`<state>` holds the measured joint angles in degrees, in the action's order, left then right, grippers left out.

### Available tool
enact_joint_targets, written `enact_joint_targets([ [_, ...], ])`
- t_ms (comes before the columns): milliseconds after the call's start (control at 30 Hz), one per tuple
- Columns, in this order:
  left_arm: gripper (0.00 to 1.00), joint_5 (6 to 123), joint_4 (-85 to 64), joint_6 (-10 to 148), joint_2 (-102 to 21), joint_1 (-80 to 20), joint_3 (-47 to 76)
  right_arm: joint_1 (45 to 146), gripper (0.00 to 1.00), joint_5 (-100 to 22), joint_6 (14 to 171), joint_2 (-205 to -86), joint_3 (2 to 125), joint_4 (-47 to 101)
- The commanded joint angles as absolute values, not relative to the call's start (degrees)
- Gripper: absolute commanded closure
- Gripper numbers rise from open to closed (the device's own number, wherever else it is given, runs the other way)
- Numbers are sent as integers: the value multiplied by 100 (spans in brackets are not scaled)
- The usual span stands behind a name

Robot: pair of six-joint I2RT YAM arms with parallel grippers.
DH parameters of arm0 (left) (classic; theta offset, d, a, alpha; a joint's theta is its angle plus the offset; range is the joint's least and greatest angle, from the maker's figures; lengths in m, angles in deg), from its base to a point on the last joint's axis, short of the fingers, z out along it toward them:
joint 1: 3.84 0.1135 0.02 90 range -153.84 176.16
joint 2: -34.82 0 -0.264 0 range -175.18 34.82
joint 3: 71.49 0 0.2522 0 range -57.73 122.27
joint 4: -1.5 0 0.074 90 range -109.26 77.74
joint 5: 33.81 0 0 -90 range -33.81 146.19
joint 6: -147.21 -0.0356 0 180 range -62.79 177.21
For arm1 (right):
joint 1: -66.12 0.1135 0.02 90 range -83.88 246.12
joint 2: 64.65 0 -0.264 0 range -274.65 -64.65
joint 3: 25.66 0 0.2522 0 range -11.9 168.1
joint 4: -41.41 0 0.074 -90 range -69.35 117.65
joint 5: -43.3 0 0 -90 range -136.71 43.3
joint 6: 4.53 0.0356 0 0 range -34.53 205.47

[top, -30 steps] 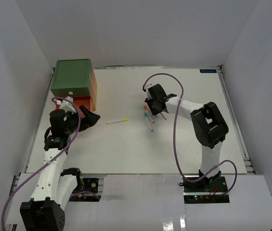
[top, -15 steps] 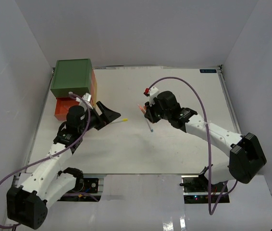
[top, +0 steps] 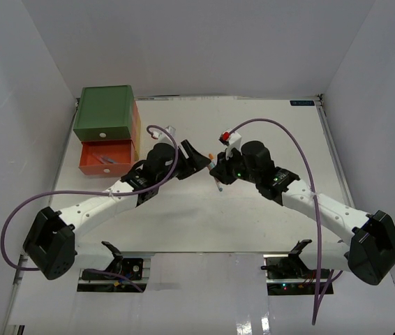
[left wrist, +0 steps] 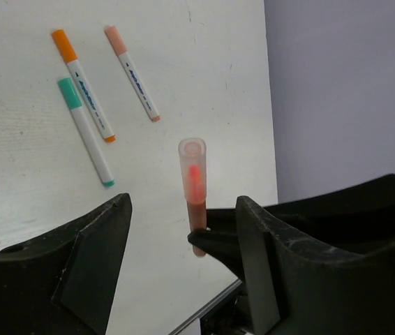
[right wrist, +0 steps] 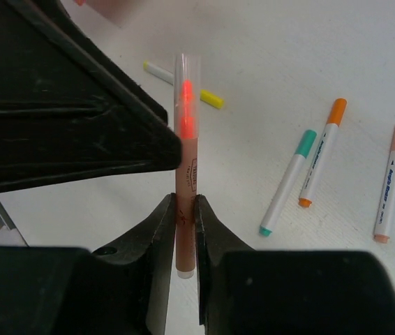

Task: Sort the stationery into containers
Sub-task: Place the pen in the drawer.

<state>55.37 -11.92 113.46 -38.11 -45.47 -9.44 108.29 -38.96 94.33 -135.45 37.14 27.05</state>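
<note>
The open orange-red drawer is a long way from my right gripper, so my left gripper should first grip the pinkish-orange marker, and then my right gripper should open.
My right gripper is shut on a pinkish-orange marker with a clear cap and holds it upright above the table. My left gripper is open, its jaws either side of that marker without touching it. Green, orange, peach and yellow pens lie on the table. The drawer stack stands at the far left; its orange-red drawer is pulled open with pens inside. The yellow bottom drawer is hidden.
The white table has raised walls on three sides. Both arms meet over its middle, their purple cables looping above. Three of the loose pens lie by the right gripper; the yellow one lies apart, under the left arm.
My left arm swung from the drawers to the table's middle, gripper open. My right gripper lifted the marker off the pile and drew it frontward, and the left gripper came to meet it.
</note>
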Motion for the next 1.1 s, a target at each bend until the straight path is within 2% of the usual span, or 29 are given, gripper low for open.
enact_joint_targets([
  [0, 29, 4986, -901, 11364, -4014, -4699, -553, 10857, 80, -3783, 9602, -13329, 3566, 3160],
  [100, 36, 4916, -892, 11337, -4243, -4761, -386, 10866, 80, -3748, 9663, -13285, 3513, 3213],
  [333, 62, 4942, -787, 11364, -4490, -4893, -306, 10857, 80, -3686, 9813, -13241, 3381, 3406],
  [367, 68, 4951, -778, 11364, -4490, -4910, -315, 10857, 79, -3677, 9830, -13241, 3372, 3450],
  [500, 81, 4889, -743, 11355, -4481, -4919, -412, 10866, 74, -3668, 9857, -13241, 3354, 3442],
  [600, 88, 4802, -734, 11364, -4420, -4919, -499, 10857, 64, -3712, 9865, -13197, 3328, 3416],
  [633, 89, 4784, -743, 11364, -4376, -4919, -517, 10866, 49, -3721, 9865, -13188, 3319, 3398],
  [733, 91, 4565, -865, 11311, -4306, -4902, -553, 10857, 20, -3765, 9830, -13136, 3380, 3188],
  [833, 93, 4363, -1111, 11223, -4122, -4727, -561, 10857, 8, -3879, 9725, -12996, 3442, 2907],
  [933, 93, 4292, -1382, 11197, -3753, -4298, -701, 10857, 2, -4229, 9567, -12768, 3381, 2774],
  [1067, 93, 4432, -1762, 11179, -3120, -3427, -948, 10857, 10, -4626, 9400, -12433, 3170, 2475],
])
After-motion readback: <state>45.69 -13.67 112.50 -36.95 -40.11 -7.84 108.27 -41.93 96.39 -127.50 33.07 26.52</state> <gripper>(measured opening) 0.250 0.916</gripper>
